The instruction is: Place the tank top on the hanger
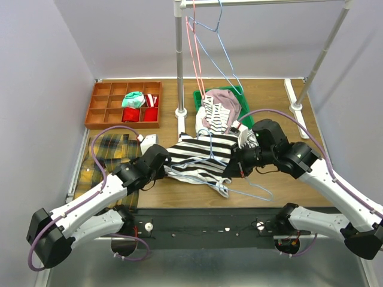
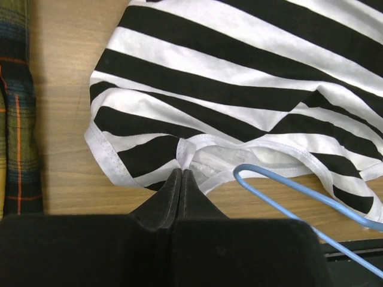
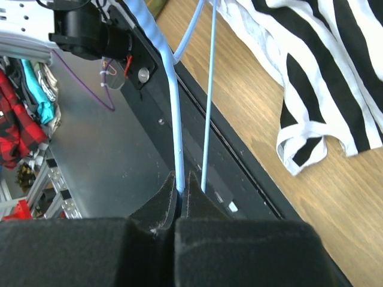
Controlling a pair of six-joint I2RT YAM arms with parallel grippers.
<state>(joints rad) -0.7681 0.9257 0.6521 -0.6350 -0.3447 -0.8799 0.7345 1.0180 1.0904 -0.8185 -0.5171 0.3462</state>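
Note:
The hanger's rounded corner (image 2: pixel 240 171) is pointing into the tank top's opening by the white-hemmed edge (image 2: pixel 186 152). My left gripper should keep hold of that edge until the hanger's corner goes through.
The striped black-and-white tank top (image 1: pixel 197 156) lies crumpled on the wooden table between the arms. My left gripper (image 1: pixel 168 165) is shut on its white-hemmed edge, seen close in the left wrist view (image 2: pixel 181 171), where the tank top (image 2: pixel 239 78) fills the upper frame. The light-blue hanger (image 1: pixel 256 192) lies partly over and in front of the tank top. Its rounded corner shows in the left wrist view (image 2: pixel 281 185). My right gripper (image 1: pixel 237 168) is shut on one hanger wire (image 3: pixel 175 107) at the jaws (image 3: pixel 181 181). The tank top's strap end (image 3: pixel 311 134) lies to the right.
A wooden compartment tray (image 1: pixel 99 110) with red and teal cloths stands at the back left. A rack pole (image 1: pixel 179 60) rises mid-back, with pink (image 1: pixel 194 54) and blue (image 1: pixel 226 57) hangers on it. A green tray (image 1: pixel 200 95) holds a pink garment (image 1: pixel 222 98). Plaid cloth (image 1: pixel 114 149) lies left.

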